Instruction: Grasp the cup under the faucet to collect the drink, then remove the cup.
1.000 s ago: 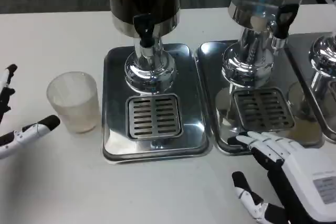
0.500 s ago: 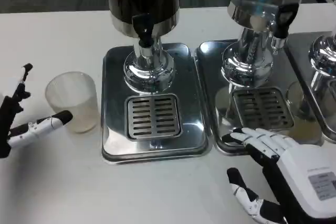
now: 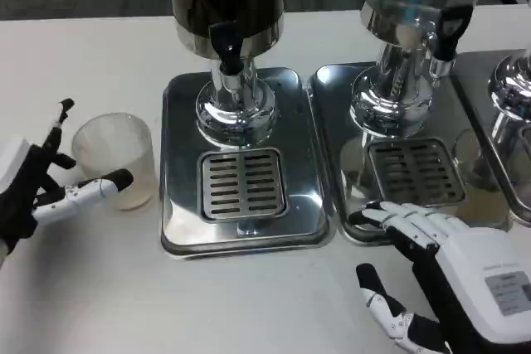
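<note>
My gripper is going to open the black faucet (image 3: 226, 46), and brown drink will then stream down into the cup, because the dark dispenser looks brown next to the clear tank.
A clear plastic cup (image 3: 115, 160) stands upright on the white table, left of the steel drip tray (image 3: 242, 230) and away from the dark dispenser's black faucet (image 3: 228, 46). My left hand (image 3: 41, 184) is open just left of the cup, one finger above its rim and the thumb reaching along its front base; I cannot tell whether it touches. My right hand (image 3: 452, 275) lies open at the lower right, its fingertips at the front edge of the second drip tray (image 3: 348, 225).
A clear-tank dispenser (image 3: 411, 47) stands on the second tray, and a third chrome stand (image 3: 510, 97) is at the right edge. The slotted grate (image 3: 243, 184) sits under the dark dispenser's faucet. Bare white table lies in front.
My left hand has moved right toward the cup, its fingers now flanking the cup's left side. The right hand has barely shifted. The cup stays in place.
</note>
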You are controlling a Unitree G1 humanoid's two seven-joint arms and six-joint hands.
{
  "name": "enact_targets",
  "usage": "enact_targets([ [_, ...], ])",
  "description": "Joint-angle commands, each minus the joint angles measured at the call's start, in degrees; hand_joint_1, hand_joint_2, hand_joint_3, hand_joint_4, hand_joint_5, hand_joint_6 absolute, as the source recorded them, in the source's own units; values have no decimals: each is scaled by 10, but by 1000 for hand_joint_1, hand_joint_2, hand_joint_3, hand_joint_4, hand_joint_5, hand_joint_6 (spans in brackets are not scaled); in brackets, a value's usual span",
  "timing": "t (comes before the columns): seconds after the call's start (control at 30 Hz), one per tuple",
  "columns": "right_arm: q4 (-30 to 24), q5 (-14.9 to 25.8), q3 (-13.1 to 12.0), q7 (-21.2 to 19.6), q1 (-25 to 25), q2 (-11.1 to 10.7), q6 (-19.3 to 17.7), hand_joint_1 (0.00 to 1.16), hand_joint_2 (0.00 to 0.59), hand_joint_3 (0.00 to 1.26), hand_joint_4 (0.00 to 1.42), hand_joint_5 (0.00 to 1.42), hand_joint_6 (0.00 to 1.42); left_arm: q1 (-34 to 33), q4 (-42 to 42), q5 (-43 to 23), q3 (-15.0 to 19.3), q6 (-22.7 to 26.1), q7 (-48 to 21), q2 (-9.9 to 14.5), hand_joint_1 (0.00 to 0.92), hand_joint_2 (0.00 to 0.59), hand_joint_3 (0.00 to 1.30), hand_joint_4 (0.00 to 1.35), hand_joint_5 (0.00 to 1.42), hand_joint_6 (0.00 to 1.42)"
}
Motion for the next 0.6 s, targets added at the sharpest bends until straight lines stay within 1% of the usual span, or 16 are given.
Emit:
enact_targets([
  [0.03, -7, 0, 0, 6, 0, -2, 4, 422, 461, 330, 252, 247, 300, -21, 12, -1, -12, -5, -20, -6, 144, 1, 0, 30, 365, 628],
  [0.27, -4, 3, -1, 8, -3, -1, 4, 422, 461, 330, 256, 247, 301, -35, 23, -5, -19, -2, -35, -12, 150, 0, 0, 41, 379, 635],
  [0.37, -1, 6, -2, 8, -5, 0, 3, 422, 461, 330, 257, 247, 303, -40, 29, -5, -23, 1, -43, -14, 162, 9, 0, 61, 401, 660],
  [0.47, 0, 10, -4, 11, -6, -1, 3, 422, 461, 330, 257, 247, 305, -44, 33, -8, -23, 4, -47, -17, 172, 17, 0, 84, 425, 690],
  [0.53, 1, 14, -5, 13, -6, -1, 3, 422, 461, 330, 257, 247, 306, -45, 34, -9, -24, 4, -44, -18, 186, 33, 5, 125, 458, 728],
  [0.6, 1, 16, -6, 14, -6, -1, 3, 422, 461, 330, 257, 247, 306, -44, 34, -10, -25, 3, -38, -19, 206, 45, 41, 167, 509, 795],
])
